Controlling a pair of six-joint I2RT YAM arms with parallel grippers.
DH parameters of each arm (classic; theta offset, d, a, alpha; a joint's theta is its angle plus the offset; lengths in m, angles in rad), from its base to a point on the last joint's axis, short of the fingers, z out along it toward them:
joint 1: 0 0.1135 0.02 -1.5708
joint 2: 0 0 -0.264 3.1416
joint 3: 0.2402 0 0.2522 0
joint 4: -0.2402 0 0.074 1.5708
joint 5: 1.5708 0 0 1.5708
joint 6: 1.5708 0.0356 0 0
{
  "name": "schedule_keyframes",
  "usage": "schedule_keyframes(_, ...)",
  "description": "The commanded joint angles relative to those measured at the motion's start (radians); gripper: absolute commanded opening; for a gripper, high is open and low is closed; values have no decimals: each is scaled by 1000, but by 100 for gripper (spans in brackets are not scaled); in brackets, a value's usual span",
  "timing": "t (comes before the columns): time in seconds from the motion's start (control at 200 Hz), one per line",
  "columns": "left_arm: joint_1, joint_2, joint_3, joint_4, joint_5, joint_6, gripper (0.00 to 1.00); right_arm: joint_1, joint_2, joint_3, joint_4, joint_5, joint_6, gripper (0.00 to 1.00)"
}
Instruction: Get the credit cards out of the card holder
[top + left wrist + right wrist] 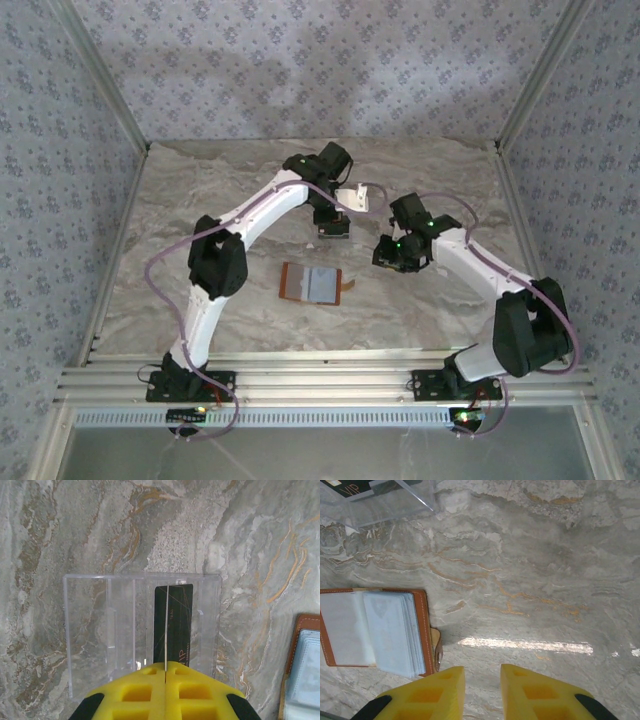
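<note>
My left gripper should keep lowering the dark credit card (166,625), which is upright above the other dark card (181,620) and in line with the clear tray's sides, and let it go there.
The card holder (312,283) lies open on the marble table, orange-brown outside with grey-blue sleeves inside; it also appears at the card holder (375,630) and the card holder (305,665). A dark credit card (175,620) lies flat in a clear plastic tray (100,630). My left gripper (165,666) hangs over that tray, shut on another dark credit card (165,625) seen edge-on as a thin whitish line, standing upright above the flat one. To the right of the holder my right gripper (482,672) is open above bare table, nothing between its fingers.
The tray's corner (395,500) with the dark card shows beyond the holder in the right wrist view. In the top view the left gripper (333,222) is behind the holder and the right gripper (398,255) to its right. Patterned walls enclose the table.
</note>
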Motion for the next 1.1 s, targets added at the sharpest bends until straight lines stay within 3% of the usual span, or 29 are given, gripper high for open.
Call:
schedule_keyframes(0.0, -4, 40, 70, -95, -8, 32, 0, -12, -31, -13, -25, 10, -15, 27)
schedule_keyframes(0.42, -17, 152, 175, -192, -16, 57, 1, -26, -40, -47, -9, -4, -11, 27)
schedule_keyframes(0.775, -24, 170, 217, -126, -87, 62, 26, -29, -56, -58, -4, -2, -11, 27)
schedule_keyframes(1.094, -22, 132, 215, -77, -75, -14, 28, -19, -67, -59, 24, -15, 2, 28)
